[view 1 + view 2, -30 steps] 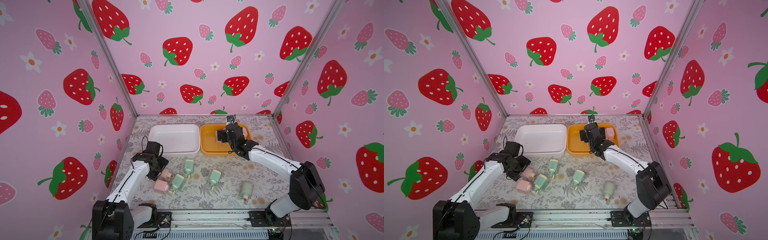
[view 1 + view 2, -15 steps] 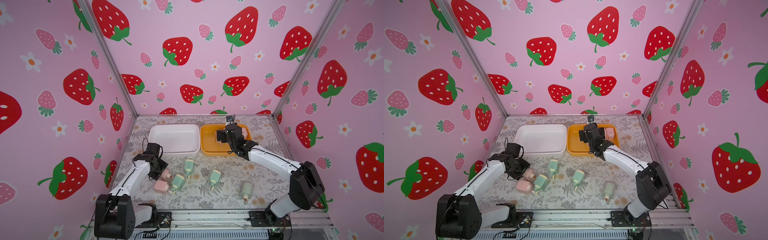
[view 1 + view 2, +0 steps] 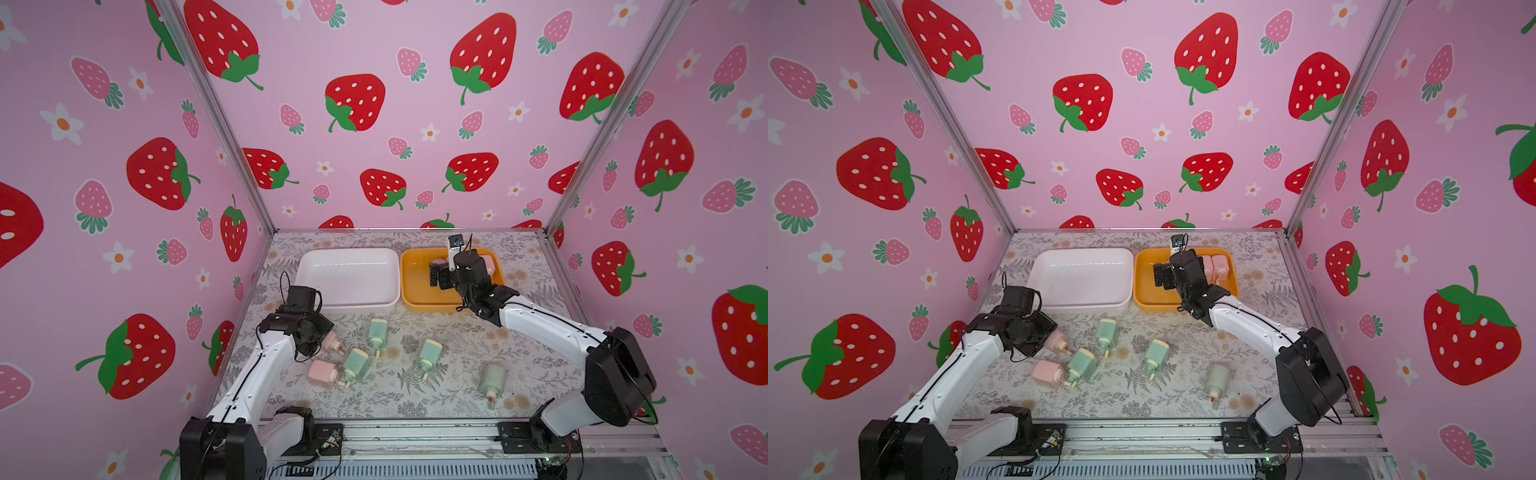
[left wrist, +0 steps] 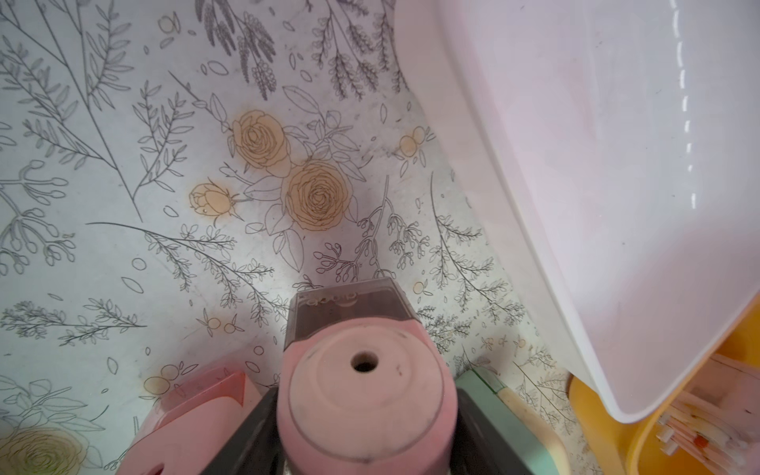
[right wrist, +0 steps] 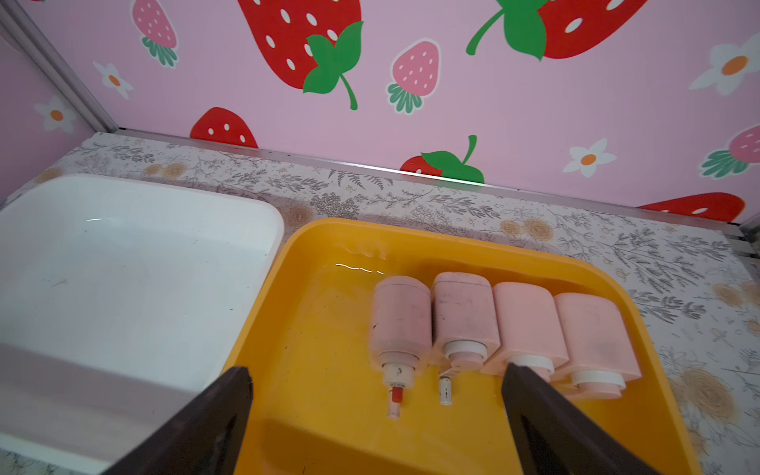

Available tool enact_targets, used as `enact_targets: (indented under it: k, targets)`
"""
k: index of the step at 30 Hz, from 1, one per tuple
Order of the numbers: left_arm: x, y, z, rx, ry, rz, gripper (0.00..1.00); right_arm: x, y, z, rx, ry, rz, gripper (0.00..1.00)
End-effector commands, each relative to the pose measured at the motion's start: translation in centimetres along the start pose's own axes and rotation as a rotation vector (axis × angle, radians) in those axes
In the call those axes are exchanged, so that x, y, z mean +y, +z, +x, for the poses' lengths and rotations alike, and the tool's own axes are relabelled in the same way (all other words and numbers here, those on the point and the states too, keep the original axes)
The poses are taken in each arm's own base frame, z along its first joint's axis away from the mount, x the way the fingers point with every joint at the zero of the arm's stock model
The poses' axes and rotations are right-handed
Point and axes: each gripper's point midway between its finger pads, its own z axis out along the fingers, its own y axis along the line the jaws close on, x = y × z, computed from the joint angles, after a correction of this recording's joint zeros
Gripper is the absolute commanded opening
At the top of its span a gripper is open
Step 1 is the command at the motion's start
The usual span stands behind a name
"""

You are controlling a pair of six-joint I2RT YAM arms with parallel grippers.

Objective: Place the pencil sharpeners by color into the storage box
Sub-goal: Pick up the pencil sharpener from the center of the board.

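Observation:
My right gripper should take the sharpener over, because my left gripper is holding the pink sharpener (image 3: 332, 341) far from the yellow bin's pink row. My right gripper should then lay it there (image 3: 418, 269).
My left gripper (image 4: 366, 415) is shut on a pale pink pencil sharpener (image 4: 366, 395) just off the table, seen in both top views (image 3: 332, 341) (image 3: 1059, 340). A second pink sharpener (image 3: 322, 372) and several mint green ones (image 3: 377, 332) (image 3: 430, 353) (image 3: 491, 380) lie loose on the table nearby. The storage box is a white bin (image 3: 345, 251) with nothing in it and a yellow bin (image 3: 415, 291) beside it. Several pink sharpeners (image 5: 464, 312) lie in a row in the yellow bin. My right gripper (image 5: 376, 395) hangs open over that bin (image 3: 440, 278), holding nothing.
Pink strawberry walls enclose the floral table on three sides. In the left wrist view the white bin's wall (image 4: 617, 164) stands close to the held sharpener, with a pink sharpener (image 4: 197, 407) and a green one (image 4: 506, 415) flanking the fingers.
The left gripper has moved in over the pink sharpener and closed on it. The right arm has shifted slightly to the left, open over the yellow bin.

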Motion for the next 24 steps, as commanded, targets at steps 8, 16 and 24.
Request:
enact_targets:
  k: [8, 16, 24]
  targets:
    - [-7.0, -6.5, -0.5, 0.018, -0.106, 0.096, 0.0, 12.0, -3.5, 0.4, -0.068, -0.337, -0.486, 1.0]
    - [-13.2, -8.8, 0.5, 0.022, -0.205, 0.232, 0.0, 19.0, -6.6, 2.4, -0.098, -0.516, -0.74, 1.0]
    - [-15.1, -8.6, 1.1, 0.015, -0.28, 0.26, 0.0, 20.5, -7.0, 2.1, -0.15, -0.585, -0.757, 0.93]
